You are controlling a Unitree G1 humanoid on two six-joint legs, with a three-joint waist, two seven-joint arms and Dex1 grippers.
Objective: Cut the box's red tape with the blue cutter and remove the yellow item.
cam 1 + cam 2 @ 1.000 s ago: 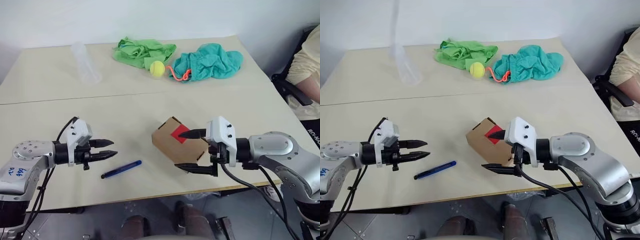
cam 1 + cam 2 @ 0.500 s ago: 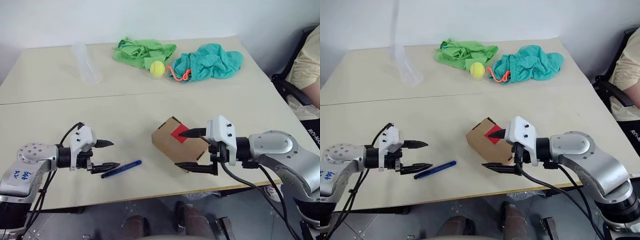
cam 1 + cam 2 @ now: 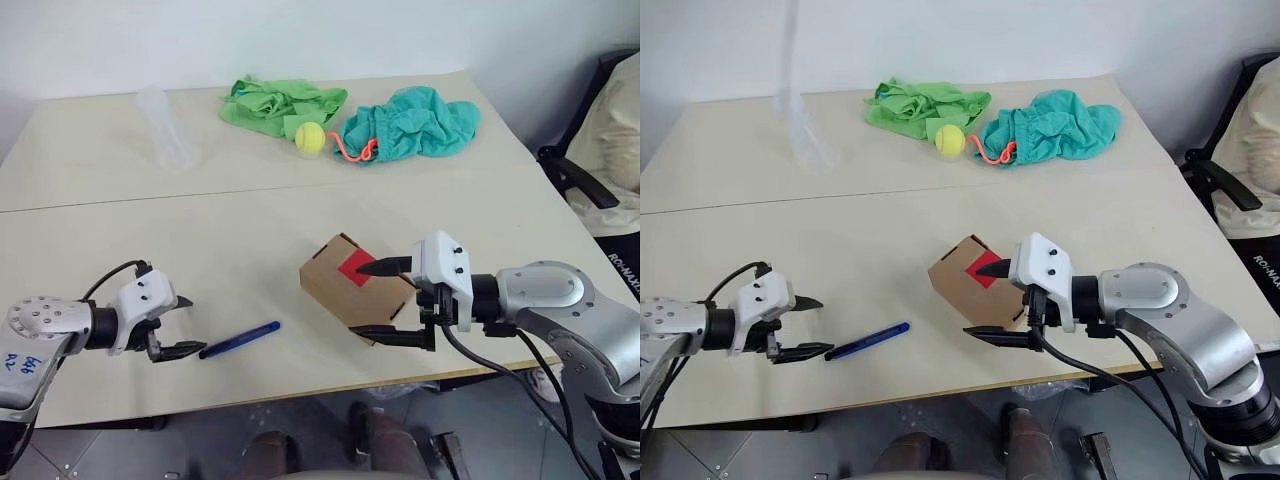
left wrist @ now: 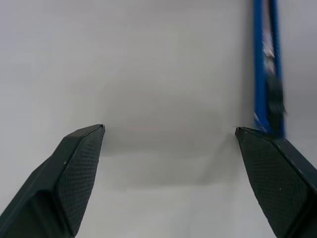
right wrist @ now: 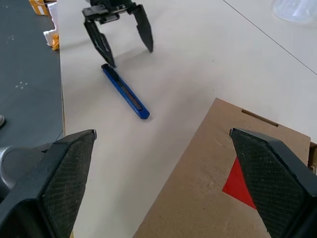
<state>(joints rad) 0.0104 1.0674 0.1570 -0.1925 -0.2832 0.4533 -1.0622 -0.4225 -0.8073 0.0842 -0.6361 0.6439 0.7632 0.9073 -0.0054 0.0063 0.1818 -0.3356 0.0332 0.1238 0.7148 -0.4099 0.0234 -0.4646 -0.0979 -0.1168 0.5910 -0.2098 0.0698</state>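
Observation:
Next, my left gripper lifts clear and goes at the cutter (image 3: pixel 242 339) from a different angle, because the blue cutter's end (image 3: pixel 206 352) is outside its open fingers.
The brown box (image 3: pixel 345 295) lies tilted near the table's front edge, and the red tape (image 3: pixel 356 265) is on its upper face. My right gripper (image 3: pixel 357 300) is open and straddles the box, one fingertip over the tape and the other at the box's near lower edge. The blue cutter (image 3: pixel 240 339) lies flat on the table to the left of the box. My left gripper (image 3: pixel 197 323) is open and low over the table, with one fingertip at the cutter's left end (image 4: pixel 265 64).
At the table's far side lie a green cloth (image 3: pixel 280 103), a tennis ball (image 3: pixel 309 137) and a teal cloth (image 3: pixel 410 122) with an orange cord (image 3: pixel 355 150). A clear plastic cup (image 3: pixel 165 125) lies at the far left. A person (image 3: pixel 620 130) sits at the right edge.
My left gripper opened wide, then moved left and down to the cutter's left end. The right gripper and the box stayed still. The camera shifted slightly.

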